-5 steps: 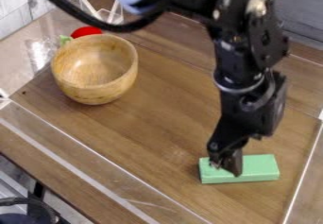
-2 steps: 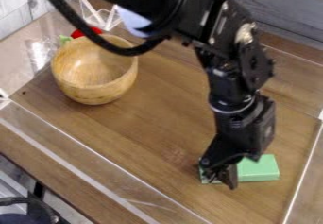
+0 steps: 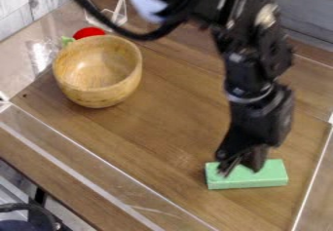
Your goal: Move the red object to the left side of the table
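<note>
The red object lies behind the wooden bowl while my gripper is down at the green block [image 3: 250,178], so next I leave the block and go toward the bowl [image 3: 97,71].
The red object [image 3: 89,33] is a small red fruit with a green leafy end. It lies at the far left of the table [image 3: 169,103], just behind the wooden bowl [image 3: 97,69]. My gripper [image 3: 239,166] is far from it, at the near right, pointing steeply down. Its fingers are apart and over a green rectangular block [image 3: 254,175]. The block lies flat on the wood, and the fingers do not pinch it.
A low clear acrylic wall [image 3: 117,191] runs along the table's front and left edges. The black arm [image 3: 254,59] reaches in from the top and stands over the right half. Bare wood lies between the bowl and the block.
The fingers are still open over the green block. The hand stays over the same spot, and the block and the red object lie where they were.
</note>
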`<state>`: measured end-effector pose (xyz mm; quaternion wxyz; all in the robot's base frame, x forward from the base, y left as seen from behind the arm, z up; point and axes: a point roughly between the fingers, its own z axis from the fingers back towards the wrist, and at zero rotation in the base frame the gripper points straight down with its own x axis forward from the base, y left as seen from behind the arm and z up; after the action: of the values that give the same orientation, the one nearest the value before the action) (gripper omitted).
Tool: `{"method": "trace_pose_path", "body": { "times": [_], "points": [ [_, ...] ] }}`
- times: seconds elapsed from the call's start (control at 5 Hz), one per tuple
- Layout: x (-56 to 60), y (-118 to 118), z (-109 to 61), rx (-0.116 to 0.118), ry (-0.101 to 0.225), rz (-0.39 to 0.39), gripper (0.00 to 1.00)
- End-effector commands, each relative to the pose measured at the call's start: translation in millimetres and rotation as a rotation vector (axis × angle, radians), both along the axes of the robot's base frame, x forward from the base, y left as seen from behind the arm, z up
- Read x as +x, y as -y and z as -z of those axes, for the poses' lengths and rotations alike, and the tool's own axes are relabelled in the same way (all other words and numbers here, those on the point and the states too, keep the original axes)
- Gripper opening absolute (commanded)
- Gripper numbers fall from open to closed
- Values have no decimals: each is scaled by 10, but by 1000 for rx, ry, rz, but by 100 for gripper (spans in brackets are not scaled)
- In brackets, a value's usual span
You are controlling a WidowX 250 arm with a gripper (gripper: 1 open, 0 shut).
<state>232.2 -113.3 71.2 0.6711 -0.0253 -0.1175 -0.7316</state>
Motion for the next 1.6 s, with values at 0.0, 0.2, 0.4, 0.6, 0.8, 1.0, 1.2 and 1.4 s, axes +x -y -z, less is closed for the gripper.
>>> {"method": "trace_pose_path", "body": {
  "times": [0.0,0.2,0.4,0.6,0.8,1.0,1.2,1.4],
  "points": [
    [126,-67,-328,18,42,0,0],
    [186,-210,-545,63,31,-25,0],
    [200,-256,-582,82,30,-56,0],
    [158,-226,-514,77,39,-73,100],
    [111,-177,-417,71,45,-115,100],
    [6,-99,-188,67,53,-120,100],
    [-78,-55,15,60,56,-114,100],
    [-131,-101,231,54,57,-103,100]
  ]
}}
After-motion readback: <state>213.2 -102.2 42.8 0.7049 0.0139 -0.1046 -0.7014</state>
